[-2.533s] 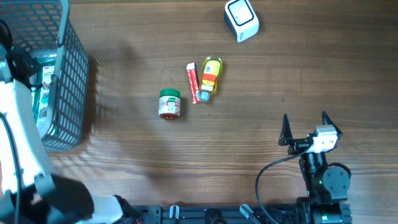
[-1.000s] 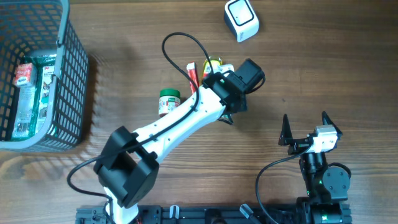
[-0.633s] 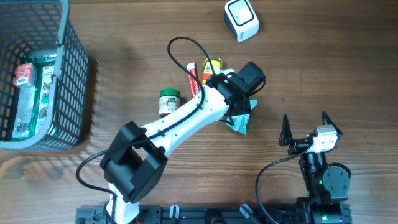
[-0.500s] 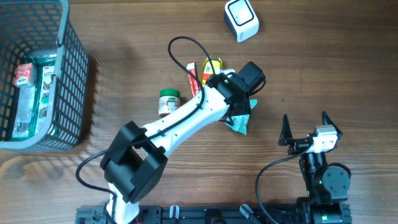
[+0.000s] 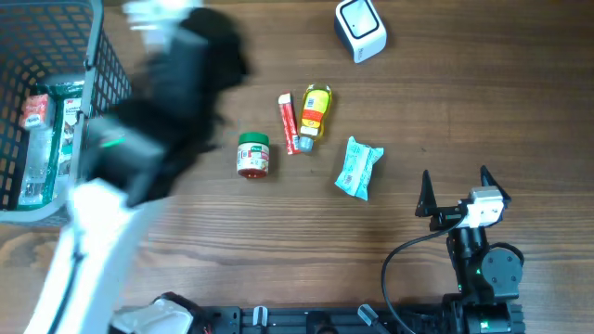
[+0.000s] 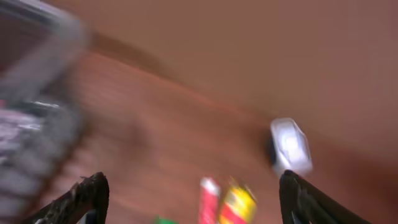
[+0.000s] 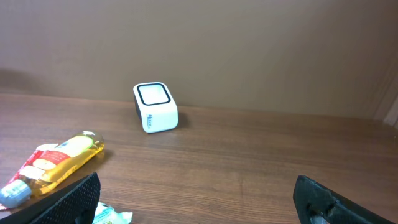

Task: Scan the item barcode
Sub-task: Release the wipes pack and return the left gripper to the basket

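Note:
The red packet (image 5: 37,111) lies uncovered in the open grey basket, so the robot's left gripper should keep going into the basket (image 5: 56,96) and close on the packet's sides.
The white barcode scanner (image 5: 360,28) stands at the back of the table, also seen in the right wrist view (image 7: 155,107) and blurred in the left wrist view (image 6: 289,146). A teal packet (image 5: 358,168) lies flat on the wood, free of both grippers, right of the yellow bottle (image 5: 316,113). My left arm (image 5: 181,79) is a motion blur at the left, beside the basket. Its gripper (image 6: 198,204) is open and empty. My right gripper (image 5: 457,195) rests open near the front right, nothing between its fingers (image 7: 74,199).
A grey plastic basket (image 5: 102,102) holding several packets stands at the far left. A green-lidded jar (image 5: 252,155) and a red tube (image 5: 288,123) lie by the yellow bottle. The right arm's base and cable (image 5: 483,269) occupy the front right.
My left gripper opened and let the teal packet down on the table right of the yellow bottle. The left arm then swung fast to the left, toward the basket. The right arm has not moved.

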Tool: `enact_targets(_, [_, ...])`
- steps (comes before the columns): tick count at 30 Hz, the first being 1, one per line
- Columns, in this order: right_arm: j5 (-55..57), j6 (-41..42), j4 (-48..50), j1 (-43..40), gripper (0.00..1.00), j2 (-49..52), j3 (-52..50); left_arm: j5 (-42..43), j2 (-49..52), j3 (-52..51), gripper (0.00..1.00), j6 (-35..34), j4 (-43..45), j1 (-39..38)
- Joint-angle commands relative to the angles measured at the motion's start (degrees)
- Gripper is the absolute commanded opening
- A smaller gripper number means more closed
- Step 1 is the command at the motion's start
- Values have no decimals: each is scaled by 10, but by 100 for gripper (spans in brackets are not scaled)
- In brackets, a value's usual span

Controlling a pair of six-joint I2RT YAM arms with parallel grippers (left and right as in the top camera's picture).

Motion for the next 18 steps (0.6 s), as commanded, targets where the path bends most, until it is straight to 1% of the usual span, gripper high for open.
enact_targets(1, [11, -10, 3, -2, 100, -2, 0, -38, -16, -3, 75, 23, -19, 128])
enact_targets(4, [11, -10, 3, -2, 100, -2, 0, -38, -16, -3, 76, 26, -30, 236])
enact_targets(8, [11, -10, 3, -2, 100, -2, 0, -38, 6, -3, 77, 27, -39, 332])
enact_targets(12, [11, -10, 3, -2, 100, -2, 0, -38, 51, -4, 77, 52, -39, 390])
enact_targets(15, [11, -10, 3, -2, 100, -2, 0, -37, 93, -4, 77, 67, -39, 419])
enact_targets(16, [11, -10, 3, -2, 100, -2, 0, -29, 107, -4, 77, 71, -39, 427])
enact_targets(18, [11, -10, 3, -2, 100, -2, 0, 32, 139, -4, 76, 111, -31, 447])
